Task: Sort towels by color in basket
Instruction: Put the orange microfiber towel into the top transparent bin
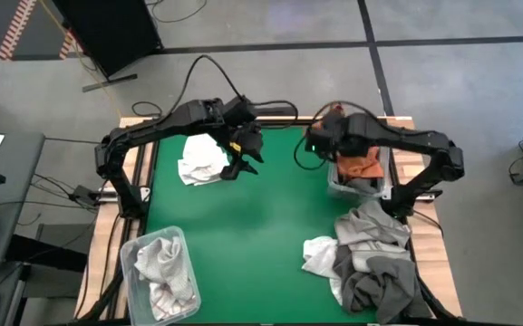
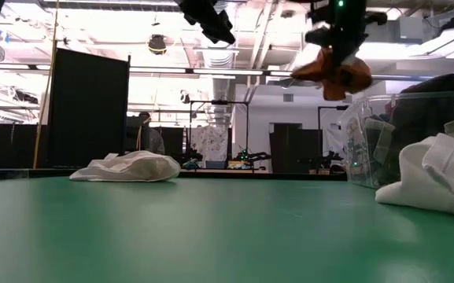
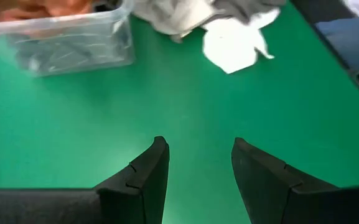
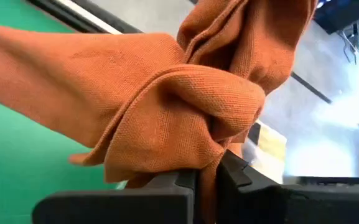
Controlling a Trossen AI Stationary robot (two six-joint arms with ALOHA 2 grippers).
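Observation:
The orange towel in my right gripper (image 2: 338, 76) is hanging outside the clear bin's rim. Next, I swing back over the orange towel inside (image 1: 361, 167) and let go of the held towel there.
My right gripper (image 1: 329, 127) is shut on a rust-orange towel (image 2: 333, 71), raised by the far left corner of a clear bin (image 1: 383, 186) where another orange towel (image 1: 363, 167) lies. My left gripper (image 3: 198, 168) hangs open and empty high over the green table, next to a white towel (image 1: 202, 158) that lies crumpled on the table's far left. A heap of grey and white towels (image 1: 370, 258) rests on the near right of the table. In the low view the left gripper (image 2: 211, 23) shows at the top. My right gripper pinches a bunched fold of the orange towel (image 4: 198, 155) between its two fingers, several layers gathered together. The towel is lifted clear of the table and droops in a crumpled lump below the fingers (image 2: 333, 39).
A second clear bin (image 1: 134, 249) at the near left corner holds white and light grey towels (image 1: 161, 272). A single white towel (image 3: 232, 50) lies at the heap's edge. The middle of the green table (image 1: 261, 235) is bare. Wooden table borders and arm bases flank both sides.

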